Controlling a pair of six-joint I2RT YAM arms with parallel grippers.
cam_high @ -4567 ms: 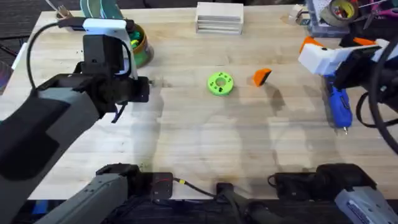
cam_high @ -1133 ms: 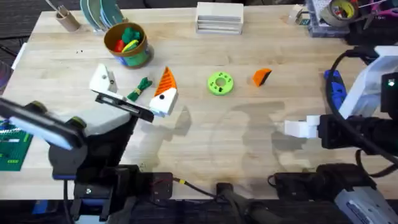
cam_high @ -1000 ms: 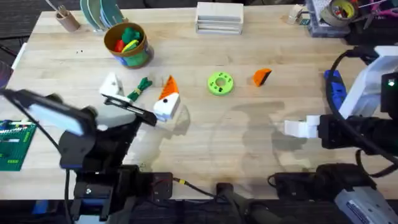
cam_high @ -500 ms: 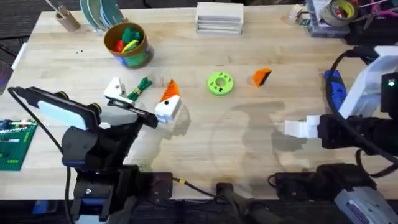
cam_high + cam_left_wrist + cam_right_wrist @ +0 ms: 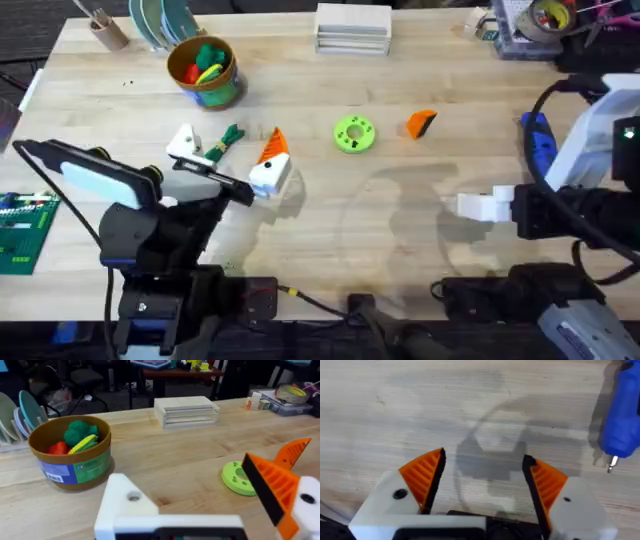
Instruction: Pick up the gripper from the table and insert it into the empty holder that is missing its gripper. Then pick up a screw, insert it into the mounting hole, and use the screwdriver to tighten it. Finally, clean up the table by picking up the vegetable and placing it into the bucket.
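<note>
The orange gripper [image 5: 422, 123] is a match for the pad seated in the other finger [image 5: 273, 147], so it will stay in the empty holder, still unscrewed, when I put it in.
The orange gripper [image 5: 420, 123] pad lies loose on the table, right of the middle. My left gripper [image 5: 228, 158] [image 5: 192, 485] is open. One of its fingers is the bare white holder [image 5: 185, 145] [image 5: 125, 505]; the other carries an orange pad [image 5: 272, 146] [image 5: 272, 487]. In the overhead view the dark-green vegetable [image 5: 226, 140] lies between these two fingers. The bucket [image 5: 205, 70] [image 5: 70, 452] stands at the back left with toy food inside. The blue screwdriver [image 5: 540, 145] [image 5: 622, 415] lies at the right, partly behind my right arm. My right gripper [image 5: 478, 205] [image 5: 482, 467] hangs open over bare wood.
A bright-green disc [image 5: 354, 133] [image 5: 239, 477] sits mid-table. A white stacked box [image 5: 352, 28] [image 5: 186, 410] stands at the back edge, and a tan cup [image 5: 108, 30] and plates [image 5: 165, 18] at the back left. A green board [image 5: 20, 232] lies at the left edge, clutter [image 5: 540, 20] at the back right.
Earlier the left arm drew back from the bucket and the right arm came to the front right. Over the last second the left gripper shifted slightly right, then stayed still.
</note>
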